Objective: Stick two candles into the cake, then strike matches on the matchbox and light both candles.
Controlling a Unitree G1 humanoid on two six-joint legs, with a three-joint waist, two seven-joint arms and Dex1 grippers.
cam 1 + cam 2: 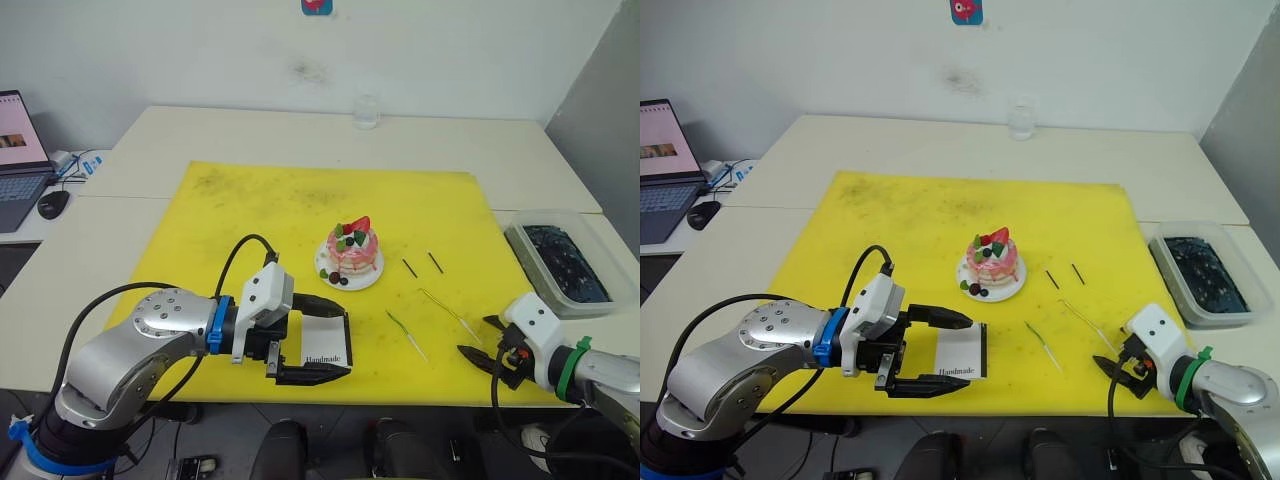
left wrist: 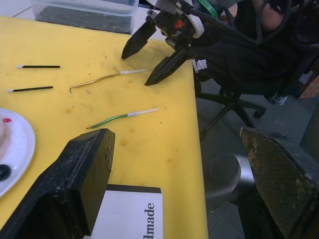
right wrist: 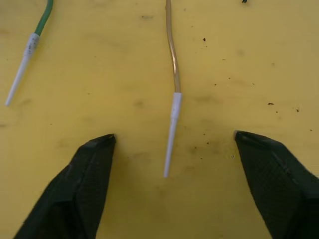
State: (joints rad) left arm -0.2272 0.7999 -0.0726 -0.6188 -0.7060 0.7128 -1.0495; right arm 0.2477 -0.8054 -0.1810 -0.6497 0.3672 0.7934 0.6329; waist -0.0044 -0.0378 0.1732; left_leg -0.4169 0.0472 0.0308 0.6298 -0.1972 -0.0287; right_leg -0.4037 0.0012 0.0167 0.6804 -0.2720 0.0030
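My gripper will lift the white tip, and the golden candle (image 1: 441,305) will stay attached and keep its bend, because the white tip's wide end (image 3: 177,99) wraps the candle.
The pink cake (image 1: 353,248) with its strawberry stands on a white plate (image 1: 371,281) in the middle of the yellow mat (image 1: 300,200). Two dark matches (image 1: 409,267) (image 1: 436,262) lie just right of it. A green candle (image 1: 407,334) and a golden candle (image 1: 450,312) lie flat nearer the front edge. My right gripper (image 1: 478,338) is open at the mat's front right, and the golden candle's white tip (image 3: 172,129) lies between its fingers, untouched. My left gripper (image 1: 347,340) is open, its fingers in the air above the white matchbox (image 1: 325,342), which lies flat on the mat.
A clear plastic box (image 1: 560,265) with dark contents sits off the mat at the right. A glass (image 1: 366,112) stands at the table's back. A laptop (image 1: 15,160) and a mouse (image 1: 52,203) are at the far left. The table's front edge runs just beyond both grippers.
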